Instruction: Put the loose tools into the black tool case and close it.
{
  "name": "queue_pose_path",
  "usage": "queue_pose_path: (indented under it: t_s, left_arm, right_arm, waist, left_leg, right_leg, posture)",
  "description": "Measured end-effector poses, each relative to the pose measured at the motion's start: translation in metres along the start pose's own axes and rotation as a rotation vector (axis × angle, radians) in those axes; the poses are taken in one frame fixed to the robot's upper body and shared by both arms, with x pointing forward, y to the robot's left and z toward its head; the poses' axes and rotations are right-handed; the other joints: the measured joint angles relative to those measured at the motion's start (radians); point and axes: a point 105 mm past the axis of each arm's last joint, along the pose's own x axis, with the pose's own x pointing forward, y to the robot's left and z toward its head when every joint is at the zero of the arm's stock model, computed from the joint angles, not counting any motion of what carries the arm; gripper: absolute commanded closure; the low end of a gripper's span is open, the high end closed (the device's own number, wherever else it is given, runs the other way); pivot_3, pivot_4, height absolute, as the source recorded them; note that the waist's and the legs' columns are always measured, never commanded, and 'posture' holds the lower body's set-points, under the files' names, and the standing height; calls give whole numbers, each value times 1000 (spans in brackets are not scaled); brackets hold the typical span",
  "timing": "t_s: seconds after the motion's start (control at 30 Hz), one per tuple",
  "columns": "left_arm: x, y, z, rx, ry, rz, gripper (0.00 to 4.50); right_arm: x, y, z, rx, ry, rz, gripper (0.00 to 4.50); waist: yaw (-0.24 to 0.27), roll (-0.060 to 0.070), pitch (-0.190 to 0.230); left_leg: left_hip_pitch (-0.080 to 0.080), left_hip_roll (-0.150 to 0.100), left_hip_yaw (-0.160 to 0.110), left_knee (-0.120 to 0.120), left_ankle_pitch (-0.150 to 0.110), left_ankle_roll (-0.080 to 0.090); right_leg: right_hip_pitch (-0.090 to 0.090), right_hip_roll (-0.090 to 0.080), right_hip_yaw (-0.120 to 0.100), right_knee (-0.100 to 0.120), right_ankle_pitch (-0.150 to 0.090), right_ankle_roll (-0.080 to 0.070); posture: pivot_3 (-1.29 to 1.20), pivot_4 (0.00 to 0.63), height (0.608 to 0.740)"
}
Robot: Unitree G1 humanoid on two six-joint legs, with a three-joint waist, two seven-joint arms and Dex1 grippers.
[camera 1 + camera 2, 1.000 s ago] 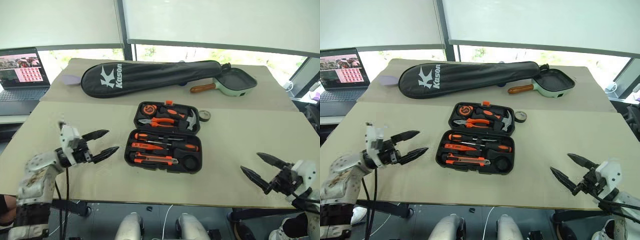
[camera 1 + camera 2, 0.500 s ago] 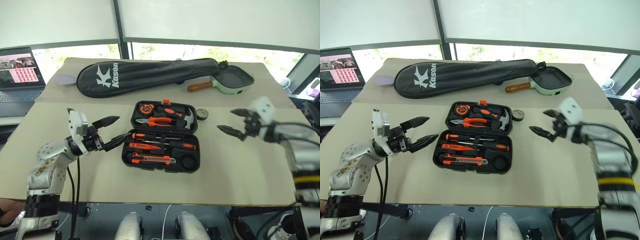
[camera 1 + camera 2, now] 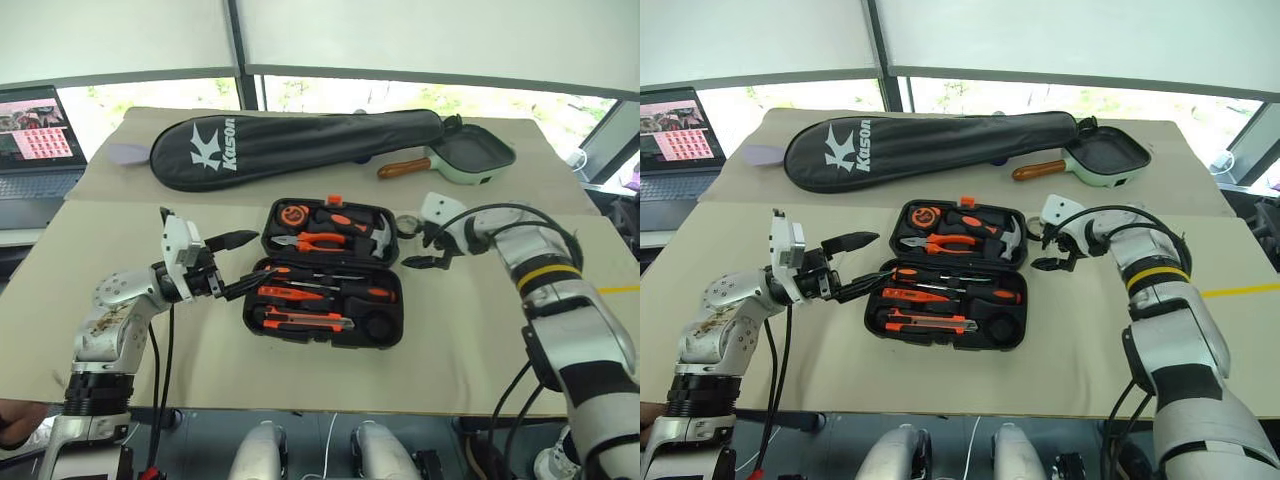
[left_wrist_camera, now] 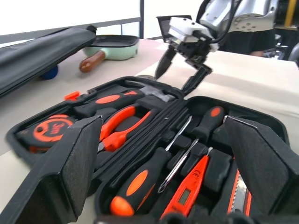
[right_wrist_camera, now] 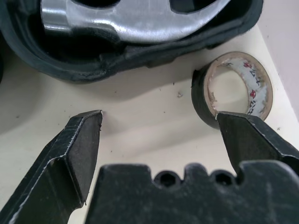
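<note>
The tape roll [image 3: 407,226] is on the other side of the case from my left gripper, so I should pinch the roll's rim with my right gripper and put the roll in the empty round slot [image 3: 380,326].
The black tool case [image 3: 397,318] lies open mid-table, with a hammer [image 5: 131,14], pliers [image 3: 318,240], screwdrivers [image 4: 140,179], a tester pen [image 4: 187,196] and a utility knife [image 3: 305,320] in its slots. A small dark tape roll [image 5: 233,91] lies loose on the table just right of the case's upper half. My right gripper [image 5: 156,116] is open and tilted down beside the case, one fingertip [image 5: 233,128] right at the roll. My left gripper [image 3: 252,261] is open and level at the case's left edge, holding nothing.
A long black Kason racket bag [image 3: 300,145] and a green pan with a wooden handle [image 3: 470,160] lie at the back of the table. A laptop [image 3: 35,140] stands at the far left. Bare tabletop surrounds the case at front, left and right.
My right arm has swung from the table's front right corner up to the tape roll beside the case. My left gripper has shifted right to the case's left edge. Both stayed open.
</note>
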Motion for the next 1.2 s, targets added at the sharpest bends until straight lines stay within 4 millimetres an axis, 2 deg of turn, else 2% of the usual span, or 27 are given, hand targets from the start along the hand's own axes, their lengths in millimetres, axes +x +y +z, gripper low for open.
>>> queue_pose_path:
  t_s: [0.47, 0.77, 0.87, 1.1, 1.2]
  left_arm:
    - [-4, 6, -7, -8, -3, -8, 28]
    - [1, 5, -9, -12, -9, -24, 28]
    - [3, 6, -6, 0, -9, -25, 0]
    - [-1, 5, -10, -9, 5, -21, 0]
    - [-4, 3, -15, -21, 16, -17, 0]
  right_arm:
    - [15, -7, 12, -47, -4, -87, 0]
    - [24, 2, 15, 109, -67, -51, 0]
    - [26, 4, 17, 98, -75, -43, 759]
    - [28, 3, 22, -15, -77, -72, 759]
    - [27, 2, 21, -10, -71, -72, 759]
  waist:
    - [-22, 0, 0]
    - [-39, 0, 0]
    - [-45, 0, 0]
    - [-47, 0, 0]
    - [-45, 0, 0]
  left_leg:
    - [4, 0, 0, 1, 1, -2]
    - [4, 1, -1, 1, 2, -2]
    - [4, 1, -2, 1, 2, -2]
    - [5, 1, -3, 1, 3, -3]
    - [5, 0, -3, 1, 3, -3]
  right_leg:
    - [1, 0, 1, 7, 0, 0]
    - [0, 2, 1, 8, 0, -1]
    - [0, 2, 1, 9, 0, -1]
    - [1, 1, 2, 10, 0, -1]
    - [1, 1, 2, 11, 0, -1]
  posture:
    - [0, 150, 740]
    - [0, 150, 740]
    - [0, 150, 740]
    - [0, 150, 740]
    - [0, 150, 740]
